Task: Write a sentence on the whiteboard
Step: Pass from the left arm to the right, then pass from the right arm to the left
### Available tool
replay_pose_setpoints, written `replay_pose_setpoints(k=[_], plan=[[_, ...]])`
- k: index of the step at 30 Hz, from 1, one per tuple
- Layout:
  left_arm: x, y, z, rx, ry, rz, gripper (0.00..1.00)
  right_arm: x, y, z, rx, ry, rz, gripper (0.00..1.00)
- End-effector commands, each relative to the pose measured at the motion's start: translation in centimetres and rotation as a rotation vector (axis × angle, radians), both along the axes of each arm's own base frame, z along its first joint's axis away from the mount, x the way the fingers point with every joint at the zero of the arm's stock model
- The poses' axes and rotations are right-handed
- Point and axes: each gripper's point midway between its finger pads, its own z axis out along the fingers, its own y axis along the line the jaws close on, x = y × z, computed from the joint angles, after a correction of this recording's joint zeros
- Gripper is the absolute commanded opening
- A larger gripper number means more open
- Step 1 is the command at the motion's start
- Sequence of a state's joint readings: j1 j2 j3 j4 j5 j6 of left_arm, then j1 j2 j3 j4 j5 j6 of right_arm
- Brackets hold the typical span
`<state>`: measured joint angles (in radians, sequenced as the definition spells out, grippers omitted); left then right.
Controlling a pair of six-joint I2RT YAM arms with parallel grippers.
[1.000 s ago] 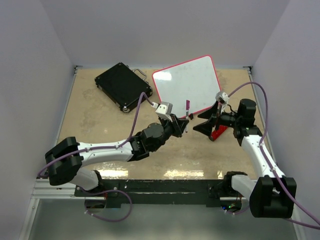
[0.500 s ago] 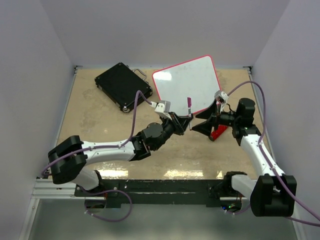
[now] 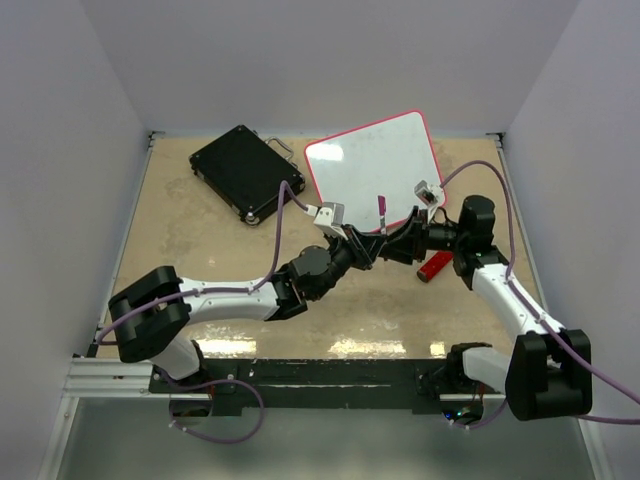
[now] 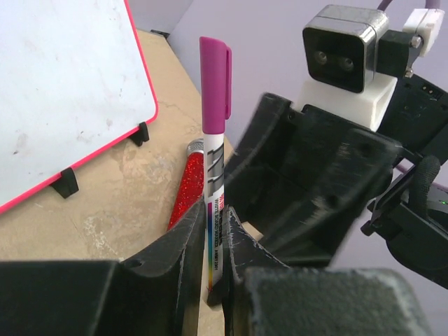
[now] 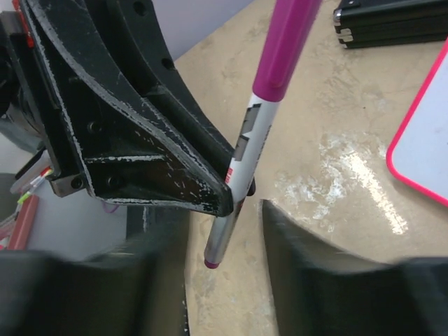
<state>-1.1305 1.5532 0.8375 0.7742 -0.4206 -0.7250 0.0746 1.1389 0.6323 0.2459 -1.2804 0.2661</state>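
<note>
My right gripper should take the marker's bottom end [image 5: 217, 248], because my left gripper is holding the marker's lower body [image 5: 238, 178], below its magenta cap. That will free my left gripper for the cap.
The whiteboard [image 3: 375, 170], white with a red-pink rim, lies at the back right of the table; no sentence is in view on its face [image 4: 63, 91], only faint smudges. My left gripper [image 3: 368, 245] is shut on a whiteboard marker [image 4: 213, 140], gripped by the lower barrel and held upright with its magenta cap on top. The right gripper [image 3: 392, 247] faces it from the right. Its jaws stand apart on either side of the marker's bottom end [image 5: 220, 245], not touching it, and they look blurred.
A black hard case [image 3: 243, 172] lies at the back left. A red glittery microphone [image 3: 435, 266] lies on the table under the right arm, near the whiteboard's front corner [image 5: 430, 150]. Grey walls enclose the table on three sides.
The right gripper has moved left up to the marker and its jaws have narrowed around the marker's lower end. The left gripper has carried the marker slightly right.
</note>
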Motion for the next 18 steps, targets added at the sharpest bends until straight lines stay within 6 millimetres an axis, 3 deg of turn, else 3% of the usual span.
replay_pose_setpoints(k=[1,2,3,8,10,11,12,14,15,16,18], plan=[[0.6,-0.4,3.6,-0.113,-0.050,0.012,0.02,0.2,0.5,0.3,0.011,0.011,0.024,0.25],[0.5,-0.4,3.7,-0.118,-0.051,0.012,0.02,0.3,0.5,0.1,0.008,0.019,0.019,0.05],[0.5,-0.3,3.7,-0.117,-0.054,0.010,0.02,0.5,0.5,0.1,0.003,0.016,0.009,0.00],[0.3,0.1,4.0,-0.118,-0.059,0.012,0.04,0.4,0.4,0.3,-0.013,0.001,0.015,0.00],[0.4,1.1,3.4,-0.097,-0.055,0.034,0.28,0.8,0.3,0.6,-0.038,-0.080,0.019,0.00],[0.3,2.0,4.1,-0.101,-0.064,0.040,0.49,0.5,0.1,-0.1,-0.066,-0.043,0.015,0.00],[0.6,2.9,4.2,-0.097,-0.068,0.053,0.58,1.0,-0.1,-0.6,-0.111,-0.147,0.019,0.00],[0.1,4.8,4.4,-0.068,-0.079,0.029,0.77,1.6,-0.8,-1.1,-0.184,-0.166,-0.015,0.00],[1.0,6.1,4.3,-0.051,-0.077,0.044,0.80,1.9,-0.8,-1.2,-0.208,-0.210,-0.016,0.00],[0.3,6.8,4.5,-0.030,-0.073,-0.003,0.83,2.2,-1.0,-1.3,-0.231,-0.232,-0.028,0.00],[1.3,8.5,4.5,-0.001,-0.070,-0.012,0.89,2.4,-1.4,-1.8,-0.280,-0.260,-0.039,0.00]])
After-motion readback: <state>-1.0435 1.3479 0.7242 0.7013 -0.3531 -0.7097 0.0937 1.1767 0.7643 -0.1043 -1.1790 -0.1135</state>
